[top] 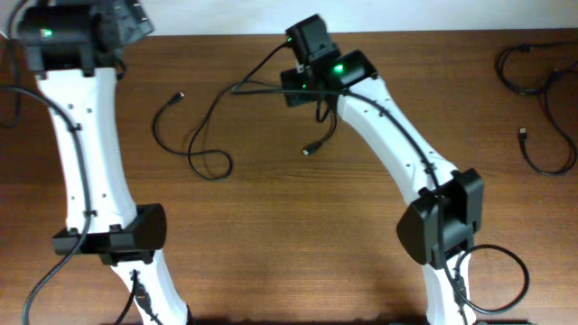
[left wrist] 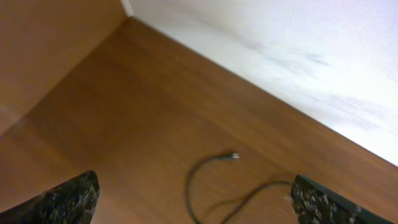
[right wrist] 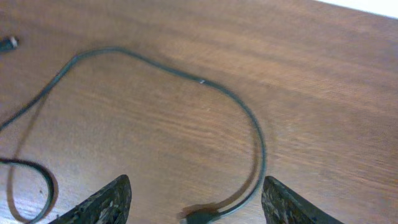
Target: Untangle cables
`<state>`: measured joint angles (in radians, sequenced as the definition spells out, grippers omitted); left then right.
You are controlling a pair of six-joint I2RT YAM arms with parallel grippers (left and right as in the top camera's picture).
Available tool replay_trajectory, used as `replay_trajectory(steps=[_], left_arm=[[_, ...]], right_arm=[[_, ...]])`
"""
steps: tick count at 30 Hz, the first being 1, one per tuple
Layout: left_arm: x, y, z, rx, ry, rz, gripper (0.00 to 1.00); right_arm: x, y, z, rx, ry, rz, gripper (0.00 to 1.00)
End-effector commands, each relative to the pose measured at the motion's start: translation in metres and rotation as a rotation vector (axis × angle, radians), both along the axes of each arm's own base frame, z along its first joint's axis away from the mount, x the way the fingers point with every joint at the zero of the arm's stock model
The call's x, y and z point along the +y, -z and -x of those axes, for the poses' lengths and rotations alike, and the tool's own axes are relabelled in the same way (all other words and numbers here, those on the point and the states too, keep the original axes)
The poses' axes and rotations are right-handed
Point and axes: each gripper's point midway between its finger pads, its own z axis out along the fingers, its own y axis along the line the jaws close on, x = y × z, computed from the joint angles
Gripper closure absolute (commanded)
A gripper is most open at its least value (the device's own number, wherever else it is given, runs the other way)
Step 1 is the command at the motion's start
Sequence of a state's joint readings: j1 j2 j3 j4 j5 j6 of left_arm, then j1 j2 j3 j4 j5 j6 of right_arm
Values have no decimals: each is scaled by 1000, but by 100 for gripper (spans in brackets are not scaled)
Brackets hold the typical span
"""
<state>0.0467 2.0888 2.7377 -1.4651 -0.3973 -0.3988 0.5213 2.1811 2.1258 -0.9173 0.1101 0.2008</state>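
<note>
My right gripper should go on toward the bend point(top: 218, 178) and close there, since the cable's rounded bend point(top: 226, 168) lies in the open and my left gripper is far away.
One thin black cable lies looped across itself on the wooden table, left of centre. One plug point(top: 181, 95) points to the back right, and another plug point(top: 307, 151) lies nearer the middle. My right gripper point(top: 303, 83) hovers over its far right end. In the right wrist view my right gripper point(right wrist: 196, 184) is open, and a cable plug point(right wrist: 199, 216) lies on the wood between its fingertips, untouched. The cable point(right wrist: 245, 115) arcs away from it. My left gripper point(top: 128, 20) is at the far left corner. It point(left wrist: 193, 180) stands wide open above a cable end point(left wrist: 234, 155), holding nothing.
Another black cord point(top: 542, 99) with a small plug point(top: 522, 134) lies at the far right edge. Thicker arm wires loop near both bases point(top: 492, 271). The table's back edge meets a white wall point(left wrist: 280, 43) close behind the left gripper.
</note>
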Motion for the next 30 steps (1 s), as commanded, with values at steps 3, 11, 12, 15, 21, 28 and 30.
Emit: replay_trajectory(steps=[3, 11, 12, 15, 21, 28, 30], left_arm=[[36, -12, 23, -14, -106, -5, 1], [25, -9, 19, -17, -59, 45, 1], [25, -8, 19, -15, -59, 45, 1], [25, -6, 21, -3, -59, 46, 1], [22, -5, 21, 1, -45, 60, 1], [20, -2, 23, 15, -39, 70, 1], [20, -1, 24, 23, -39, 70, 1]], right_arm=[[76, 39, 37, 69, -146, -27, 34], [157, 80, 101, 120, -83, -51, 36], [159, 86, 104, 122, -88, -37, 36], [157, 109, 110, 168, -45, -22, 36], [149, 146, 114, 229, 79, -20, 38], [164, 148, 102, 214, 213, -155, 39], [171, 145, 100, 201, 221, -189, 39]])
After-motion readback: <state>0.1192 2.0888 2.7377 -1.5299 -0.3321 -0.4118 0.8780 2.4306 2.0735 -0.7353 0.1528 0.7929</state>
